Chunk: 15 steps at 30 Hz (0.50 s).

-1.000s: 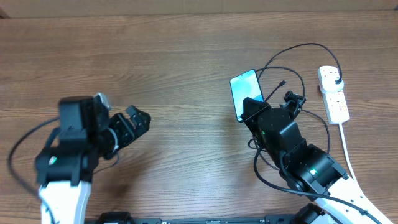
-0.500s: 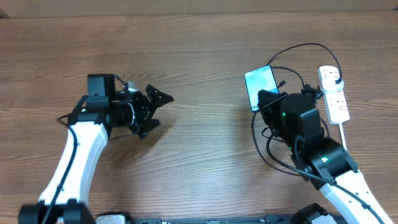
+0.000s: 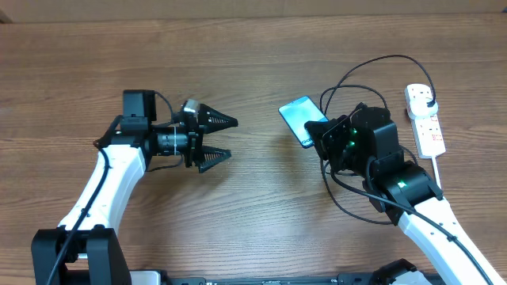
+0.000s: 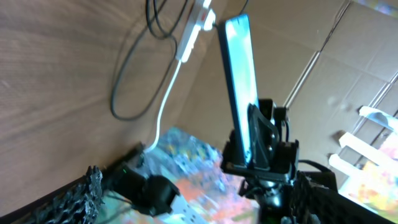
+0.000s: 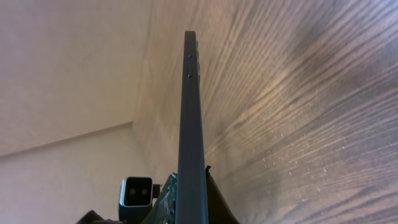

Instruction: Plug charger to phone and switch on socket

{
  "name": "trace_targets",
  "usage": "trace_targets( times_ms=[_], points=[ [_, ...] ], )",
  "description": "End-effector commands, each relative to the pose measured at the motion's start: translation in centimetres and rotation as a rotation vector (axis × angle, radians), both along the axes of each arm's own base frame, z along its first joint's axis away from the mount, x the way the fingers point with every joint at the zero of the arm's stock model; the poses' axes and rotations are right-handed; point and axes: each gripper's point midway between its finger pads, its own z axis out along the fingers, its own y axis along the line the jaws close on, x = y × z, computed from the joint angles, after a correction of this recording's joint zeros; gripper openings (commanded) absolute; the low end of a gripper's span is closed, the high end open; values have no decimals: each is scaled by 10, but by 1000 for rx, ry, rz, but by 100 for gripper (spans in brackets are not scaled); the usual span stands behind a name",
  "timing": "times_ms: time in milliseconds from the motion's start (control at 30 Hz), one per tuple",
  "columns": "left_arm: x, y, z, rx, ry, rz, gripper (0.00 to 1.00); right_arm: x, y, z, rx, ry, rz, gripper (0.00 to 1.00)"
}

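The phone's lower end is in my right gripper near the charger's cable, so next my left gripper takes hold of the phone's loose end to free my right gripper for plugging.
The phone, its light blue screen showing, is lifted off the table with my right gripper shut on its lower end. The right wrist view sees the phone edge-on, clamped between that gripper's jaws. My left gripper stands open, pointing right at the phone from a short gap away. From the left wrist view, the phone stands upright ahead of my left gripper. The white socket lies at the far right. The charger's black cable loops from it; its connector tip is hidden behind the right arm.
The socket's white cord runs down the right side toward the front edge. Black arm cables hang beside the right arm. Bare wooden table spreads between and behind the arms. Cardboard stands beyond the table.
The left arm has swung right and its open gripper now points at the phone. The right gripper has carried the phone left and turned it toward the left gripper.
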Motion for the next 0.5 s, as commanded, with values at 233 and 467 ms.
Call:
trace_targets(
  times_ms=[233,467],
  points=[
    [1,-11,-2,2,138,29,100,15,19,38,85,-132,47,4],
    [27,-6,-3,29,176,153,100,10,48,32,185,-52,48,4]
  ],
)
